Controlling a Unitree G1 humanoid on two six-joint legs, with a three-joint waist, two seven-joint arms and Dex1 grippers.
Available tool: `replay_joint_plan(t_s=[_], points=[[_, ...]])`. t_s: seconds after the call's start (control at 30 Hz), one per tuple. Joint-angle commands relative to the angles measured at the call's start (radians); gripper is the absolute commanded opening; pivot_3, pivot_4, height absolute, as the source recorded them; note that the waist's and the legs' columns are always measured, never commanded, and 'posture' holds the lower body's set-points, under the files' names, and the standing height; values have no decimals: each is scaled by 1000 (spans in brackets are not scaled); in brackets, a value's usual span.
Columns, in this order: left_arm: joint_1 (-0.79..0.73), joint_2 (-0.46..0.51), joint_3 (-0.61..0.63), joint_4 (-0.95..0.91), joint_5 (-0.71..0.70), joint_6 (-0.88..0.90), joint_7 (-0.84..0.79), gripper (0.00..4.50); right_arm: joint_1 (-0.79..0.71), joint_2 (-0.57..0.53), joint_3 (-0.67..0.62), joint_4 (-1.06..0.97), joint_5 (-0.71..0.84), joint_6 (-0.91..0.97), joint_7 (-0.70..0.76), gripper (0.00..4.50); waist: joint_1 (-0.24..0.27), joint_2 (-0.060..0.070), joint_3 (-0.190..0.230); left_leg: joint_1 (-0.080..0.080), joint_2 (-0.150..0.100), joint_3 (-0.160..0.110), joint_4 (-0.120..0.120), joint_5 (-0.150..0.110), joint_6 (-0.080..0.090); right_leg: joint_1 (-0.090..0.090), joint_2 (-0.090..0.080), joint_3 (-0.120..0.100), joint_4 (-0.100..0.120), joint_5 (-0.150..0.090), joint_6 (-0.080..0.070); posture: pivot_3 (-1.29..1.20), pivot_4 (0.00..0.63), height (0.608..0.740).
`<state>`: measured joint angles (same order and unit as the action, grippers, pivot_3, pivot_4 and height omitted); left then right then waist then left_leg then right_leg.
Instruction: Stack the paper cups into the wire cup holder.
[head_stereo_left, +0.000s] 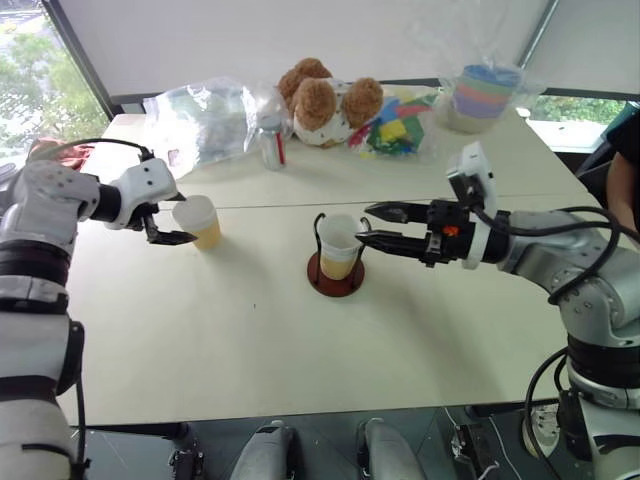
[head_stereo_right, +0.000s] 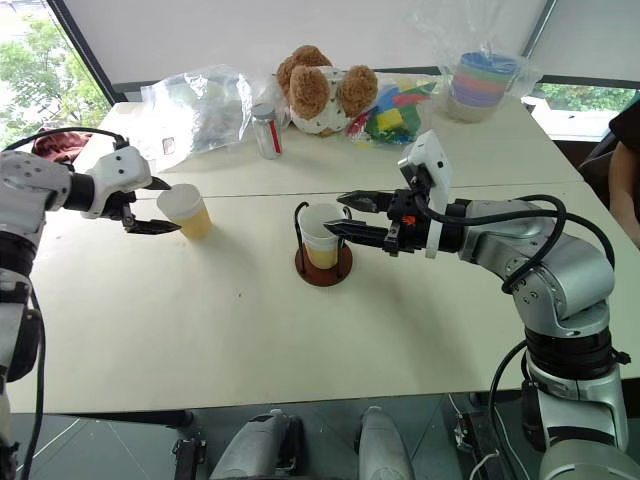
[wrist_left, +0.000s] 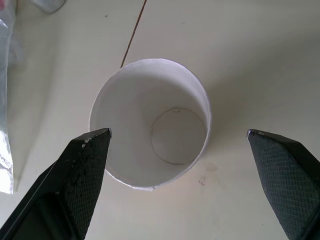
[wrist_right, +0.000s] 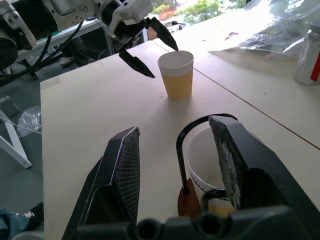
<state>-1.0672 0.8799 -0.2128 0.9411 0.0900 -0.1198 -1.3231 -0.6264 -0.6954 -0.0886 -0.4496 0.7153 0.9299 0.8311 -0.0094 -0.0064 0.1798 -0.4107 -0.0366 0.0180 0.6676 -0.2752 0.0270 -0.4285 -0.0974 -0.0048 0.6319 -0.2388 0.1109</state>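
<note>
The seated cup will take the paper cup (head_stereo_left: 199, 222) in deep when the robot lowers it, because the paper cup gets narrower from its wide rim to a small base (wrist_left: 179, 136).
A paper cup (head_stereo_left: 198, 220), white above a yellow-orange band, stands upright on the left of the table (head_stereo_left: 250, 350). My left gripper (head_stereo_left: 176, 218) is open at its rim. From the left wrist, the cup's mouth (wrist_left: 150, 150) lies between the wide-spread fingertips (wrist_left: 100, 137), the left one reaching over its rim, the right one apart from it. The wire cup holder (head_stereo_left: 335, 276), a dark red base with black loops, stands mid-table with a paper cup (head_stereo_left: 338, 245) seated in it. My right gripper (head_stereo_left: 365, 223) hovers level at that cup's rim, fingers apart, nothing held. Its wrist view shows a wire loop (wrist_right: 183, 145) in the gap.
At the table's far side lie a crumpled plastic bag (head_stereo_left: 205, 115), a small can (head_stereo_left: 272, 142), a teddy bear (head_stereo_left: 325, 100), coloured blocks (head_stereo_left: 395, 130) and a pastel stack in plastic (head_stereo_left: 485, 95). A person's arm (head_stereo_left: 625, 180) is at the right edge.
</note>
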Motion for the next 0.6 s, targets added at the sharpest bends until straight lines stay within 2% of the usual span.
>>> replay_joint_plan(t_s=[0.03,0.1,0.27,0.33,0.47,0.6], points=[[-42,-10,-7,44,34,-47,-13,4250,2,-26,-41,-40,24,-3,-19,2417,-1,0,0,0,0,0,0,0,0,0,0,0,0,0,0,0,150,740],[-53,-22,-23,78,61,-70,-14,3660,6,-36,-48,-45,32,0,-29,2446,-1,0,0,0,0,0,0,0,0,0,0,0,0,0,0,0,150,740],[-79,-44,-27,139,92,-111,-8,952,25,-70,-65,-46,39,-4,-43,2446,-2,-1,0,0,0,0,0,0,1,0,0,0,0,0,0,0,150,740],[-95,-51,-25,153,99,-121,-1,68,29,-80,-70,-47,46,-5,-46,2446,-1,-1,0,0,0,0,0,0,1,0,0,0,0,0,0,0,150,740],[-134,-61,-18,166,101,-135,-4,68,36,-97,-76,-53,61,-1,-48,2446,0,-3,1,0,0,0,0,0,1,0,0,0,0,0,0,0,150,740],[-253,-90,-5,135,63,-101,-106,68,94,-164,-132,-84,89,23,-33,2446,6,-5,2,0,0,0,0,0,1,0,0,0,0,0,1,0,150,740]])
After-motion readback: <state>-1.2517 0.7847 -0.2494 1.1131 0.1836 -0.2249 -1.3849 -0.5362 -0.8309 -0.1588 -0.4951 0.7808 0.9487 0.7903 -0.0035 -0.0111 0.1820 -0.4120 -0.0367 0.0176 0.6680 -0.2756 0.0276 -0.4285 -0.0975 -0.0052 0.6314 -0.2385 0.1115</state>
